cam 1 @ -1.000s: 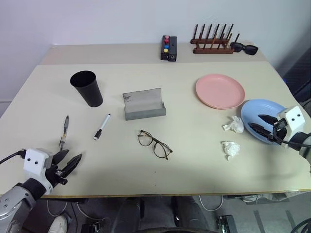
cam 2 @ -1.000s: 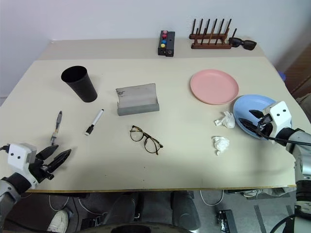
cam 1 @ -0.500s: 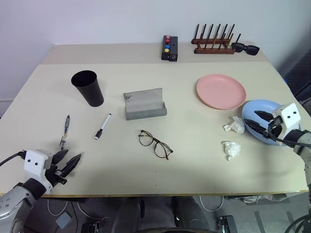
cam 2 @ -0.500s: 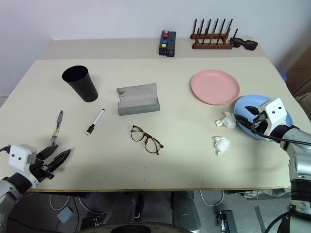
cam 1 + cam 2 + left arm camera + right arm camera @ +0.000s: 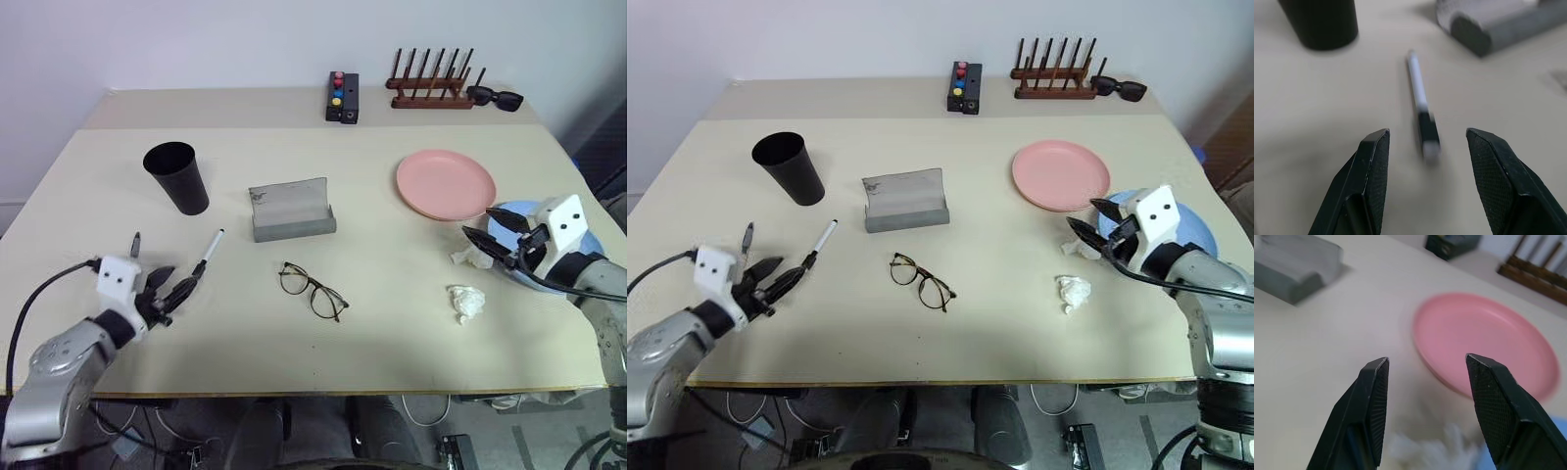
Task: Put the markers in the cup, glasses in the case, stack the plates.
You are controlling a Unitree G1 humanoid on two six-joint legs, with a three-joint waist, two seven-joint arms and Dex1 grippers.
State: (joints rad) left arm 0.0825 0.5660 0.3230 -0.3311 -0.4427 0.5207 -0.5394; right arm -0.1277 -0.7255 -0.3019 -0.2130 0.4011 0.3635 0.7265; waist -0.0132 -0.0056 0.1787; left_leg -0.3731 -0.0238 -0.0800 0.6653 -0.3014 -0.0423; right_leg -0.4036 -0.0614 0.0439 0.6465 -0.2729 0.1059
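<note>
I expect the grey marker point(image 5: 135, 245) to sink below the cup's rim when I drop it in, since the black cup point(image 5: 177, 178) stands tall next to the short markers.
The white marker point(image 5: 207, 256) lies on the table just ahead of my left gripper point(image 5: 179, 283), which is open and empty; in the left wrist view the marker point(image 5: 1419, 103) lies past the gap between the fingers. The grey pen point(image 5: 746, 236) is partly hidden behind that wrist. Beyond stand the black cup point(image 5: 177, 177) and the open grey case point(image 5: 290, 211). The glasses point(image 5: 312, 290) lie in front of the case. My right gripper point(image 5: 481, 233) is open and empty over the near edge of the blue plate point(image 5: 1201, 233), pointing toward the pink plate point(image 5: 1484, 340).
Two crumpled tissues point(image 5: 471, 257) point(image 5: 466, 301) lie beside the blue plate, one just under the right fingers. At the back stand a black button box point(image 5: 340, 96), a wooden rack point(image 5: 427, 84) and black sunglasses point(image 5: 496, 97).
My left gripper has moved forward and inward, up to the white marker. My right gripper has swung left across the blue plate toward the tissue and pink plate.
</note>
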